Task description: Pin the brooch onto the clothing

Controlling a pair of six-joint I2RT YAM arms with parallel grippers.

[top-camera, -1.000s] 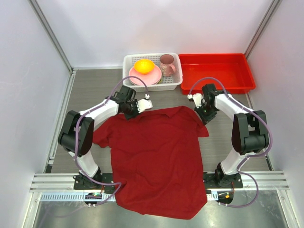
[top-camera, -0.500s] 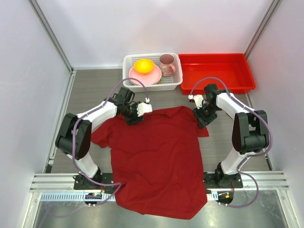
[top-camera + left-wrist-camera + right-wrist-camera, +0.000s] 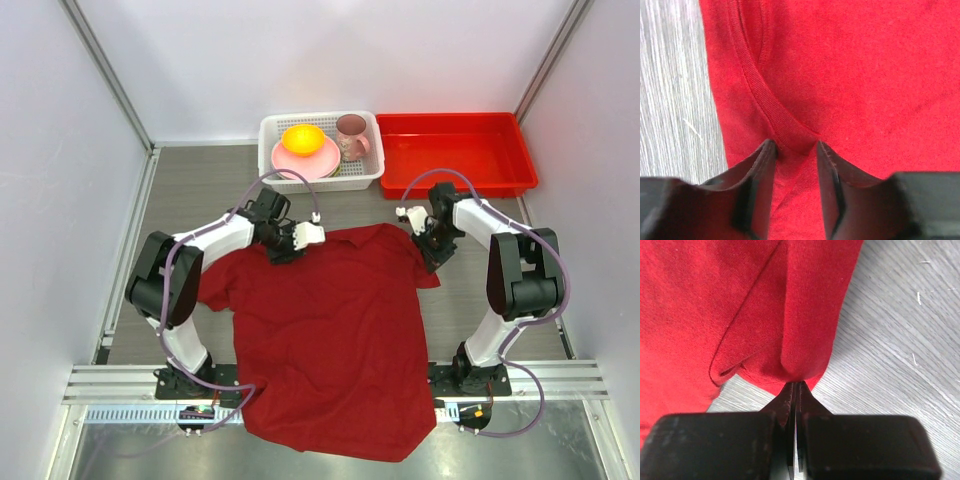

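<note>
The T-shirt's sleeve lies folded in against the T-shirt's body (image 3: 757, 337), so my right gripper needs to pull the sleeve's edge (image 3: 804, 367) out and lay it flat before the brooch is pinned on.
The dark red T-shirt (image 3: 330, 320) lies flat on the table, its hem hanging over the near edge. My left gripper (image 3: 288, 243) is at the shirt's far left, by the neck. In the left wrist view the left gripper (image 3: 795, 145) is open, its fingers resting on the shirt (image 3: 865, 75) astride the ribbed collar (image 3: 765, 100). My right gripper (image 3: 432, 250) is at the shirt's far right corner. In the right wrist view the right gripper (image 3: 796, 384) is shut on a fold of the shirt's edge (image 3: 805, 340). The brooch is not in view.
A white basket (image 3: 268, 140) at the back holds an orange (image 3: 303, 138) bowl on a pink plate and a pink mug (image 3: 351, 135). A red plastic tray (image 3: 455, 150) stands to its right. White walls close in both sides. A metal rail (image 3: 110, 382) runs along the near edge.
My left gripper has moved nearer and down onto the shirt's collar. My right gripper has shifted slightly by the shirt's right corner, still on the fold.
</note>
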